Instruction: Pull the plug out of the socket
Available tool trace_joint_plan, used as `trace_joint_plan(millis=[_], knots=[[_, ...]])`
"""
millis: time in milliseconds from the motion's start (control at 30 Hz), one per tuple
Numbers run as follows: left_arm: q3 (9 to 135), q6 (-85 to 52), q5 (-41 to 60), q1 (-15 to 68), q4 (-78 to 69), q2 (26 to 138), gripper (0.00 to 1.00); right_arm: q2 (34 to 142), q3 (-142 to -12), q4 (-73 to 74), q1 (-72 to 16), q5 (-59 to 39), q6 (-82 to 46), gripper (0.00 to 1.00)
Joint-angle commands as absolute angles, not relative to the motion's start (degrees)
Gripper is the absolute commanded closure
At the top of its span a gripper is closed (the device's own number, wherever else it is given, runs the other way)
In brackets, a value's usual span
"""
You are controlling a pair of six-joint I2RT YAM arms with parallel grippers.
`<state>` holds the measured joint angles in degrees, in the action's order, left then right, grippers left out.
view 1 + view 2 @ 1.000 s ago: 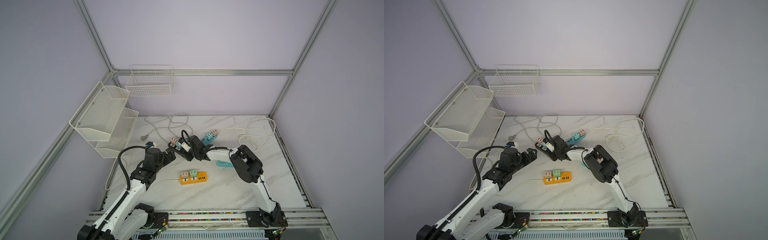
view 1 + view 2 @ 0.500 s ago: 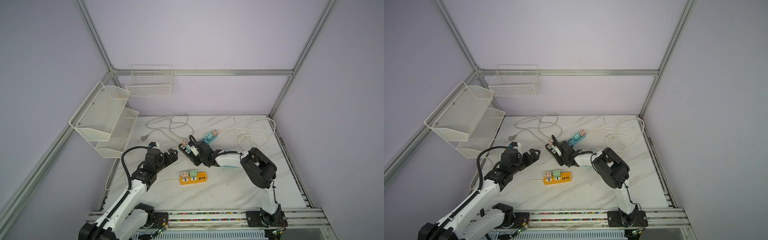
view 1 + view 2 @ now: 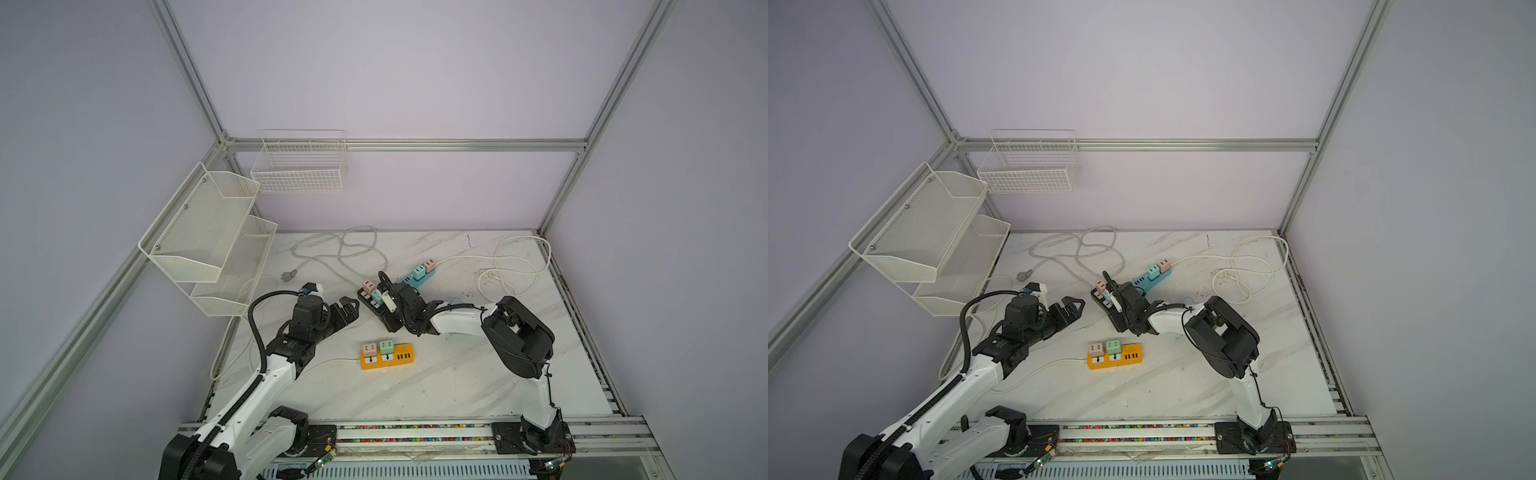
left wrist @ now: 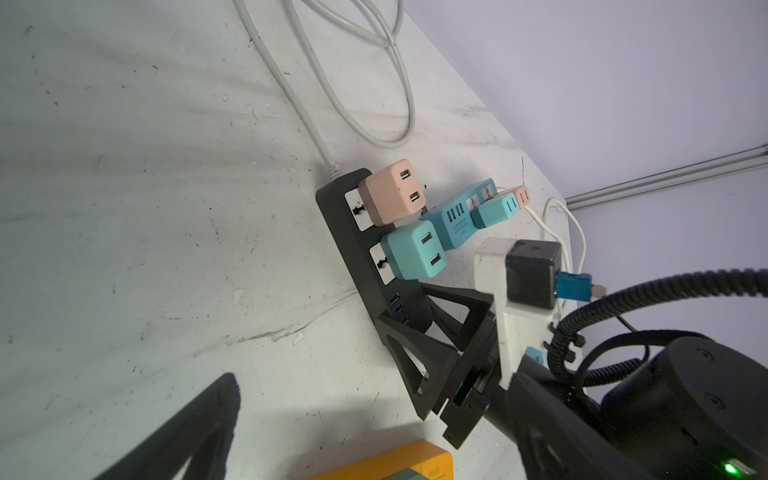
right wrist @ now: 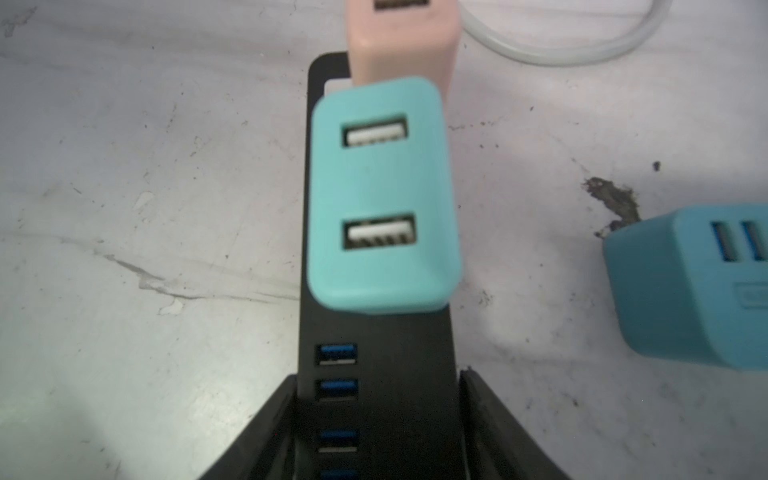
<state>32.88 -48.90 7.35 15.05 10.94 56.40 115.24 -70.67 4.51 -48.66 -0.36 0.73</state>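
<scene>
My right gripper straddles the black strip's USB end (image 5: 384,392), so my left gripper should steady the black strip's side (image 4: 357,260), freeing my right gripper for the teal plug.
A black socket strip (image 3: 368,300) (image 5: 374,332) lies at mid-table with a teal plug (image 3: 377,296) (image 5: 382,195) and a pink plug (image 3: 368,286) (image 4: 392,191) both seated in it. My right gripper (image 3: 385,314) (image 5: 376,395) straddles the strip's USB end. Its fingers (image 5: 490,415) flank the strip, and a thin gap shows on one side. The teal plug stands just ahead of its fingertips. My left gripper (image 3: 349,307) (image 3: 1073,305) hovers open and empty a short way left of the strip. Both of its fingers (image 4: 199,424) show in the left wrist view.
An orange strip (image 3: 386,355) with a pink and a green plug lies nearer the front. A blue strip (image 3: 419,276) with two plugs sits just behind the black one. White cables (image 3: 340,253) loop across the back. Wire baskets (image 3: 208,241) hang on the left wall.
My right gripper has drawn the black strip rightward and toward the front, then eased its fingers apart. The left gripper has stayed about where it was, open.
</scene>
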Motion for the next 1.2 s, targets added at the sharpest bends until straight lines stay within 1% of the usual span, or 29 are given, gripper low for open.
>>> trace_joint_plan(millis=[0, 167, 267, 367, 567, 733, 867, 967, 1167], knots=[[32.6, -48.6, 9.1, 14.8, 8.7, 56.7, 0.00, 109.6, -70.6, 3.3, -49.0, 0.0, 0.8, 0.31], [33.6, -48.6, 9.2, 14.8, 7.8, 58.1, 0.00, 106.2, -71.4, 0.6, -49.0, -0.2, -0.2, 0.29], [34.8, -48.3, 9.4, 14.7, 7.5, 60.3, 0.00, 106.4, -73.8, -2.2, -48.9, 0.4, -1.9, 0.29], [36.3, -48.1, 10.0, 14.7, 7.0, 63.1, 0.03, 107.3, -75.9, -3.8, -49.0, -0.2, -3.7, 0.30], [39.0, -47.9, 11.4, 14.3, 3.9, 70.1, 0.11, 110.7, -80.0, -6.9, -48.9, 0.3, -3.8, 0.33], [40.9, -48.6, 13.5, 13.5, 0.1, 75.9, 0.21, 113.8, -82.7, -8.6, -48.9, 1.3, -3.4, 0.35], [43.1, -48.2, 14.2, 13.5, -1.2, 79.8, 0.27, 115.6, -84.4, -9.3, -49.0, 2.3, -3.1, 0.35], [44.8, -48.2, 15.0, 13.5, -2.3, 83.9, 0.30, 117.0, -85.6, -9.8, -48.9, 3.0, -2.4, 0.37], [46.9, -48.2, 14.6, 13.3, -3.0, 88.2, 0.37, 119.2, -87.7, -9.9, -48.9, 2.6, -1.1, 0.40]])
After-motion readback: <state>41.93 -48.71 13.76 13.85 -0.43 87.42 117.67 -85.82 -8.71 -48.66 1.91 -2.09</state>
